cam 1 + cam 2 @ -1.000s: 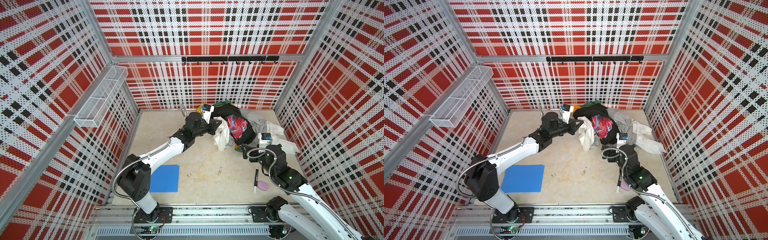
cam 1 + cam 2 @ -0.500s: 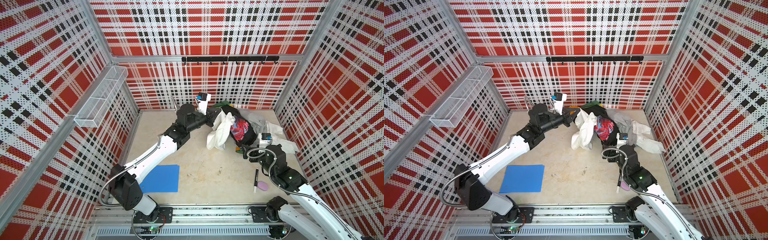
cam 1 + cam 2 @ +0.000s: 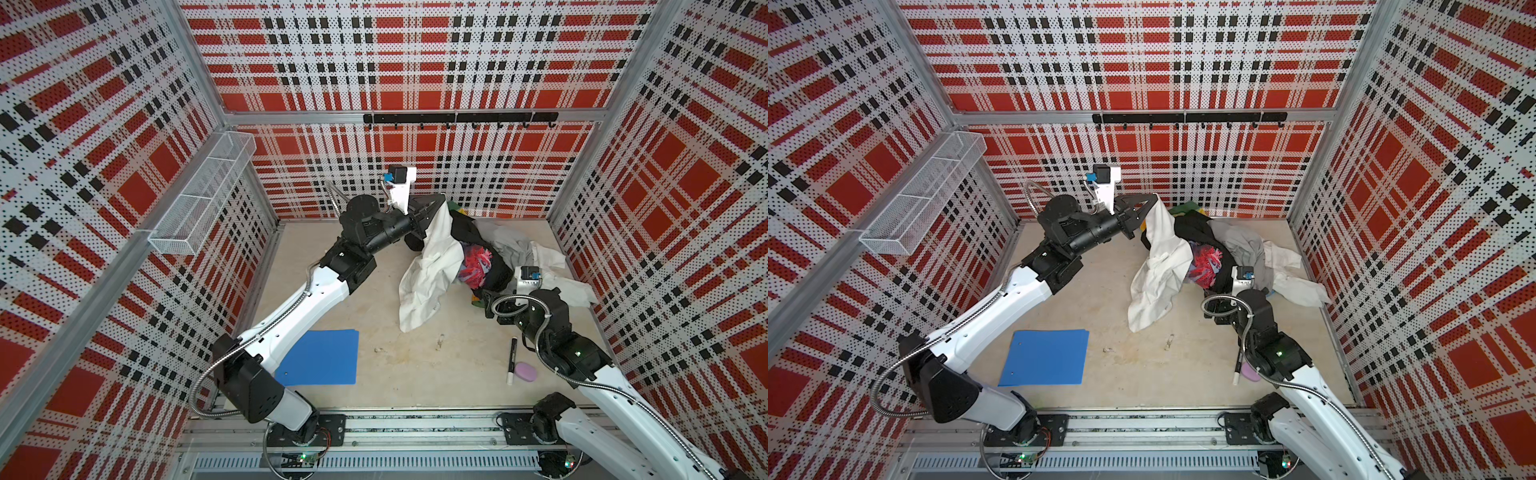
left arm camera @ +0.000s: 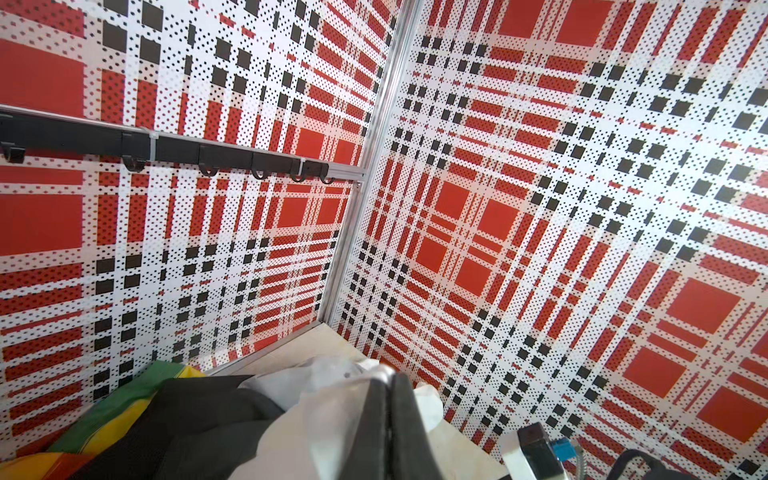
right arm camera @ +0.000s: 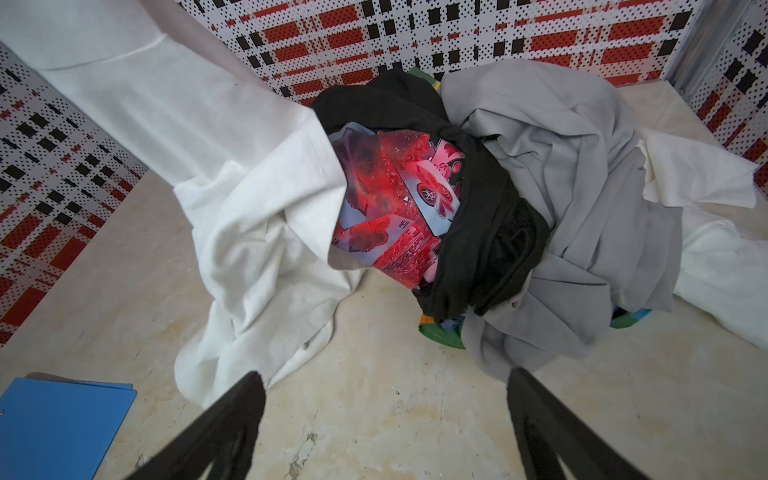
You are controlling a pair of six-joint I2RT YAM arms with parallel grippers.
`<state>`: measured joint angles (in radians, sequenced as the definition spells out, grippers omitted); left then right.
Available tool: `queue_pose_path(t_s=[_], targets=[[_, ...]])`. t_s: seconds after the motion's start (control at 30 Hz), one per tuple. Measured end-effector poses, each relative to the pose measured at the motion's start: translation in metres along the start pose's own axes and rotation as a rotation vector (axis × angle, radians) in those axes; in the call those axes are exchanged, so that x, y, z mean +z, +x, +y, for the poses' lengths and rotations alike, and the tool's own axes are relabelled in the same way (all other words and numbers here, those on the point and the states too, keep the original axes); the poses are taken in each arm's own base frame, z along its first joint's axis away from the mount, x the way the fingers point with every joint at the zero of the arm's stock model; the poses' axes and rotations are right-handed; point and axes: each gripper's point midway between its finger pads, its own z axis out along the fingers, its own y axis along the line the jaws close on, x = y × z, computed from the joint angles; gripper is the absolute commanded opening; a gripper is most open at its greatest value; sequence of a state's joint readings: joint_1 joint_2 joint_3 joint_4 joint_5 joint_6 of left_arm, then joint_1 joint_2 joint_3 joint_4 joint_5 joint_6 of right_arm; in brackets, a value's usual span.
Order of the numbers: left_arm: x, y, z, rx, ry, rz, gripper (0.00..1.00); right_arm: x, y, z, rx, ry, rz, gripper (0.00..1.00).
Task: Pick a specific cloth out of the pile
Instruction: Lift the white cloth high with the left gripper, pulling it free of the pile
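Note:
The white cloth's lower part point(image 3: 425, 289) hangs against the red-patterned cloth and the floor, so next my left gripper raises it high and back toward the wire basket point(image 3: 203, 192).
My left gripper point(image 3: 436, 205) point(image 3: 1148, 203) is raised near the back wall and shut on an edge of the white cloth point(image 3: 428, 274) point(image 3: 1158, 274). The cloth hangs from the closed fingertips point(image 4: 399, 382) and drapes down to the floor. Its lower part lies beside the pile point(image 3: 490, 257) point(image 5: 519, 199) of black, grey, red-patterned and white cloths. My right gripper point(image 5: 384, 378) hovers low just in front of the pile. It is open, with only bare floor between its fingers point(image 5: 232, 415).
A blue mat point(image 3: 320, 357) point(image 5: 54, 428) lies on the floor at front left. A black marker point(image 3: 511, 359) and a pink oval object point(image 3: 525, 371) lie beside the right arm. A wire basket point(image 3: 203, 199) hangs on the left wall, a hook rail point(image 3: 457, 118) on the back wall.
The left gripper has risen toward the back wall with the white cloth, drawing it up and out of the pile. The right arm has stayed still.

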<state>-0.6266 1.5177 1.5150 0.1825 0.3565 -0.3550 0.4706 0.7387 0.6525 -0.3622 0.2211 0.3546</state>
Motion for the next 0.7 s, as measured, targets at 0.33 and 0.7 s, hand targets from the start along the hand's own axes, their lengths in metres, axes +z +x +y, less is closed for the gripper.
queue_pose_path(t_s=[0.33,0.7], targets=[[-0.028,0.096,0.062,-0.099,-0.152,0.213,0.0,0.001,0.004,-0.001,0.001,0.003,0.006,0.97],[-0.042,0.024,0.043,-0.016,-0.133,0.088,0.0,0.011,0.012,0.001,0.011,-0.006,0.018,0.97]])
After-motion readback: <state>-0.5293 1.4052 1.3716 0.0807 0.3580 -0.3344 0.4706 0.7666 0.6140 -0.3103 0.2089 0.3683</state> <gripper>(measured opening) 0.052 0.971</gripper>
